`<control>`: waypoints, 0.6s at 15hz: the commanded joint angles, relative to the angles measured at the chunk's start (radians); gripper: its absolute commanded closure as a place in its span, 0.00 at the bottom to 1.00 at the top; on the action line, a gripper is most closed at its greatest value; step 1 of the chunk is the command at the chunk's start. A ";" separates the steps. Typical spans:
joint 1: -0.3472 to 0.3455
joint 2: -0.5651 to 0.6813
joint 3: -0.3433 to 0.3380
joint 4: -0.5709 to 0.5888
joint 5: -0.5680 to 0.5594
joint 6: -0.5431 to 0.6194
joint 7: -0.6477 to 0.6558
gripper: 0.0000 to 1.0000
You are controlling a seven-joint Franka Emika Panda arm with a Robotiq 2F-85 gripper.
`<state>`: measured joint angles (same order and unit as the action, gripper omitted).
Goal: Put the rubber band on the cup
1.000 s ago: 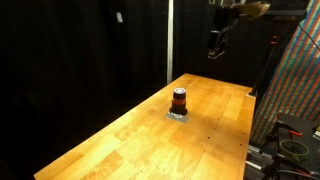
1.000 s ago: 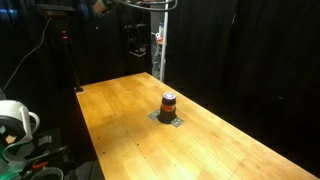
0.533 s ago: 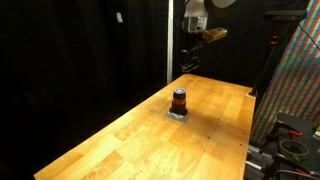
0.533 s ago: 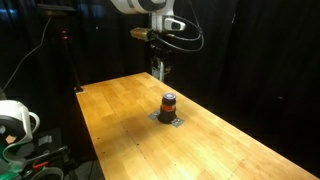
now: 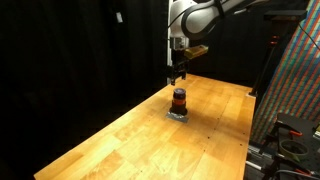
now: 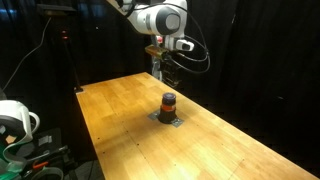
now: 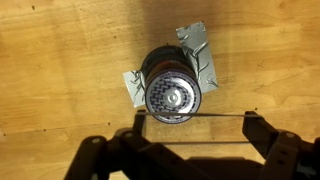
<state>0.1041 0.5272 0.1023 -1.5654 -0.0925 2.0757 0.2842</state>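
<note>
Part of the rubber band spans the cup's top (image 7: 173, 112) from well above it, so next my gripper lowers the rubber band close to the cup's top, then backs up until that part clears the cup's opposite rim (image 7: 171, 71).
The cup (image 5: 179, 100) is a small dark cylinder with an orange-red ring, standing on a grey tape patch (image 7: 203, 48) on the wooden table (image 5: 130, 135). It also shows in an exterior view (image 6: 169, 104) and from above in the wrist view (image 7: 174, 90). My gripper (image 5: 176, 76) hangs just above the cup, slightly to its far side, as an exterior view (image 6: 162, 74) also shows. In the wrist view the fingers (image 7: 195, 125) are spread wide. A thin rubber band (image 7: 195, 117) is stretched between them and crosses the cup's near rim.
Black curtains surround the table. A colourful patterned panel (image 5: 296, 80) stands past one table edge. A white fan-like object (image 6: 12, 118) and a dark stand (image 6: 68, 60) sit off the same side. A light vertical pole (image 5: 168, 35) is behind the gripper.
The arm has swung down from high at the back to the cup. The gripper now hangs right above it. The cup has not moved.
</note>
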 commanded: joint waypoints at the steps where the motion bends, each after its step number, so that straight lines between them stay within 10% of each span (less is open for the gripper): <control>1: 0.024 0.095 -0.044 0.112 0.016 -0.021 -0.006 0.00; 9: 0.023 0.206 -0.074 0.178 0.023 -0.014 -0.005 0.00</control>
<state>0.1131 0.6879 0.0479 -1.4522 -0.0924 2.0747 0.2846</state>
